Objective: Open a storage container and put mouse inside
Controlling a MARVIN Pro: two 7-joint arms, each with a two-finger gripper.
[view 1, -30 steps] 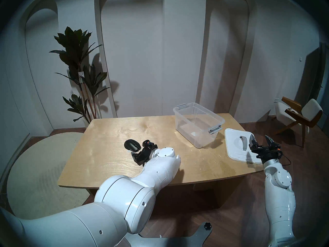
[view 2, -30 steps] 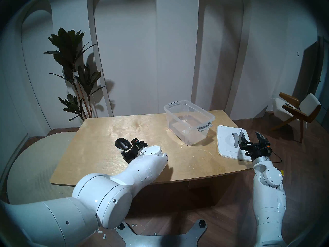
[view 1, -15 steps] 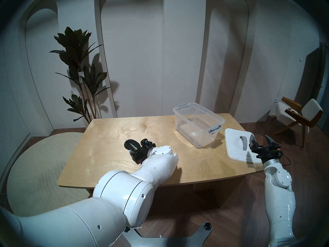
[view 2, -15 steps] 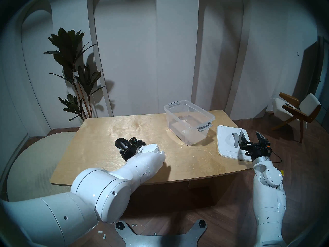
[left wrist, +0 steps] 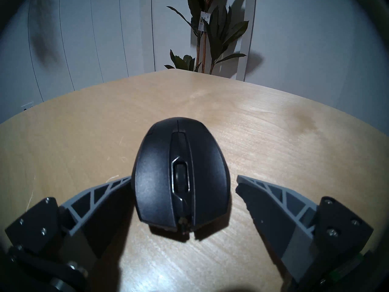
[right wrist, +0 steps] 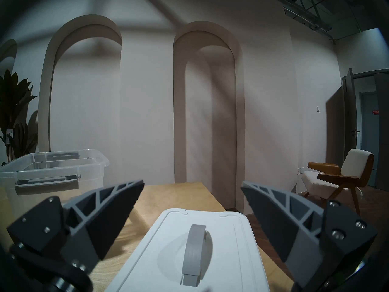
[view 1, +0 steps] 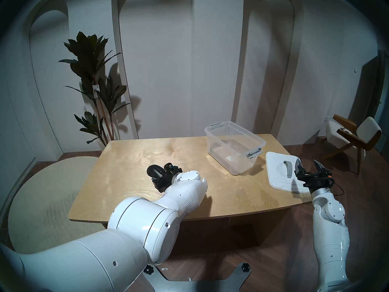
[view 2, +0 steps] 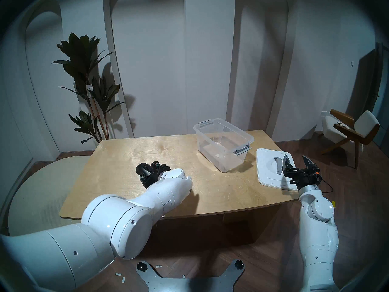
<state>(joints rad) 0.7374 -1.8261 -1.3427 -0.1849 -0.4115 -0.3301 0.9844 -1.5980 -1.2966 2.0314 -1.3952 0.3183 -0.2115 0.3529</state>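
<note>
I expect the black mouse to come up free of any trailing cord when I lift it, because only a short stub sticks out of the front notch.
The black mouse lies on the wooden table at the left middle. My left gripper is open and low on the table, with the mouse between its fingers. The left fingertip is at the mouse's side and the right one stands a little apart. The clear storage container stands open at the back right, with nothing in it. Its white lid with a grey handle lies flat at the table's right edge. My right gripper is open and empty above the lid's right end.
A tall potted plant stands behind the table's left corner. A chair is at the far right. A round pale rug lies on the floor to the left. The container's near grey latch faces the lid.
My left arm has pushed forward and left, bringing the open fingers around the mouse. The mouse, container, lid and right arm have not moved.
</note>
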